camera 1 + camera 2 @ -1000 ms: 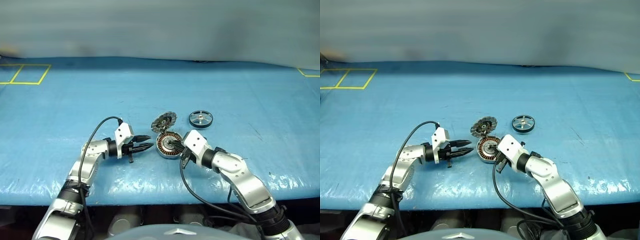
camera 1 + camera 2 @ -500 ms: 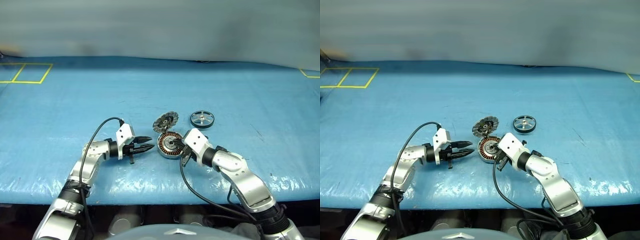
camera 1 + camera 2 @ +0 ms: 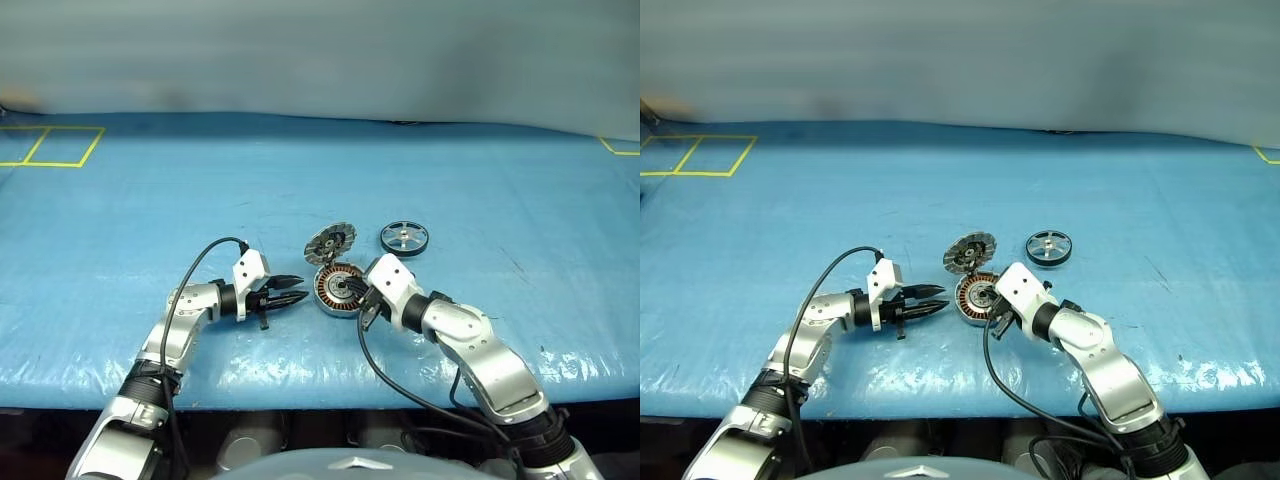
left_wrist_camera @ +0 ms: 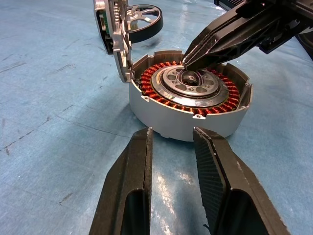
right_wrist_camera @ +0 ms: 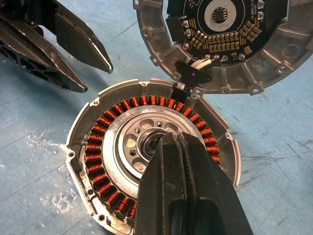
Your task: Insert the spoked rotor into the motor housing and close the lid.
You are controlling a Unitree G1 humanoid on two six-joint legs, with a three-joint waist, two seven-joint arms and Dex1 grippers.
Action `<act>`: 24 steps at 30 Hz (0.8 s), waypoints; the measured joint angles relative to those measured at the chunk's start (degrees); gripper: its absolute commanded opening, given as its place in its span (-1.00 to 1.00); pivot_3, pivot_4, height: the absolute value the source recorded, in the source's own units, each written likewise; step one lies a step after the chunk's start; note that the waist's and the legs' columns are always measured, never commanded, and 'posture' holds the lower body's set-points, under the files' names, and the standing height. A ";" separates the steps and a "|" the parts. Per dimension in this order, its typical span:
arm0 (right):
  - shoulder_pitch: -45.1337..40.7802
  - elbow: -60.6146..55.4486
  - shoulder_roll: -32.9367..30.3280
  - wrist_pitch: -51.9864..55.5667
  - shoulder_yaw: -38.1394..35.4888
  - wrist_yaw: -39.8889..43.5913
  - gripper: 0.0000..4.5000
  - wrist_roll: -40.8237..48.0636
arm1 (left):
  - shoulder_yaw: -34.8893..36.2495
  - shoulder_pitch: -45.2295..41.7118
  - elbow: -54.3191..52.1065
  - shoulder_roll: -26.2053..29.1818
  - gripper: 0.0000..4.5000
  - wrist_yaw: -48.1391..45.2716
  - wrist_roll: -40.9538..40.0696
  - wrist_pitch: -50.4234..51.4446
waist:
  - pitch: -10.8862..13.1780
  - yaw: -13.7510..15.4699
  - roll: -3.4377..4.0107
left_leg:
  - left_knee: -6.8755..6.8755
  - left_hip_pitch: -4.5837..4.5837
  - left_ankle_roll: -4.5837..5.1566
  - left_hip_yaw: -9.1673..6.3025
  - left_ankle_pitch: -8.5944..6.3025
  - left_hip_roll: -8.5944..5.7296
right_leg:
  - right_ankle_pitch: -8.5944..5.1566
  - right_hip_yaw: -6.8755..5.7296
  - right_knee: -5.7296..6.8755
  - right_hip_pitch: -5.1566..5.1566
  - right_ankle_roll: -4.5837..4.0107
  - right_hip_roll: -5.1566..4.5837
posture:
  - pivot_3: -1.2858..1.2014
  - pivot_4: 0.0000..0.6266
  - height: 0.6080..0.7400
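The small metal ring (image 4: 190, 78) sits at a slant in the motor housing's centre hub (image 5: 149, 145). My right gripper should push the ring flat with closed fingers before it goes to get the spoked rotor.
The motor housing (image 3: 338, 288) lies open on the blue table, its copper windings (image 5: 105, 147) ringing a silver centre. Its lid (image 3: 329, 242) stands tilted up from the far rim, patterned inner face (image 5: 220, 29) showing. The spoked rotor (image 3: 404, 238), dark-rimmed with silver spokes, lies flat just right of the lid. My right gripper (image 5: 171, 137) is shut, and its tips rest at the housing's centre hub. My left gripper (image 4: 172, 131) is open and empty, a short way left of the housing's wall (image 4: 161, 115) and pointing at it.
Blue sheeting covers the table (image 3: 500, 180). Yellow tape squares (image 3: 50, 147) mark the far left corner, and more tape (image 3: 620, 148) the far right. The table's front edge (image 3: 300, 395) runs just below both arms.
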 measured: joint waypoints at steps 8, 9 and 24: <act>-0.08 0.41 0.39 0.35 -0.29 -0.05 -0.82 -0.01 | 0.00 0.01 0.01 0.00 -0.39 0.00 0.01 -0.28 | 0.00 -0.05 0.00 | -0.04 0.00 0.00 0.00 0.00 0.00 | 0.02 0.00 0.00 -0.02 -0.05 0.01 | 0.03 -0.52 1.00; -0.07 0.45 0.41 0.35 -0.30 -0.13 -0.74 -0.04 | 0.00 0.01 0.09 0.00 -0.39 -0.01 0.02 -0.35 | 0.00 -0.05 0.00 | -0.04 0.00 0.00 0.00 0.00 0.00 | 0.02 0.00 0.00 -0.02 -0.05 0.00 | 0.03 -0.52 1.00; 0.32 -0.61 1.67 0.35 -1.60 0.07 -0.17 1.31 | 0.00 -0.78 4.44 -0.15 -0.39 -0.37 1.20 -3.01 | 0.01 -0.52 0.00 | -0.06 0.00 0.00 0.01 0.00 0.02 | 0.02 0.00 0.00 -0.03 -0.06 0.02 | 0.03 -0.52 1.00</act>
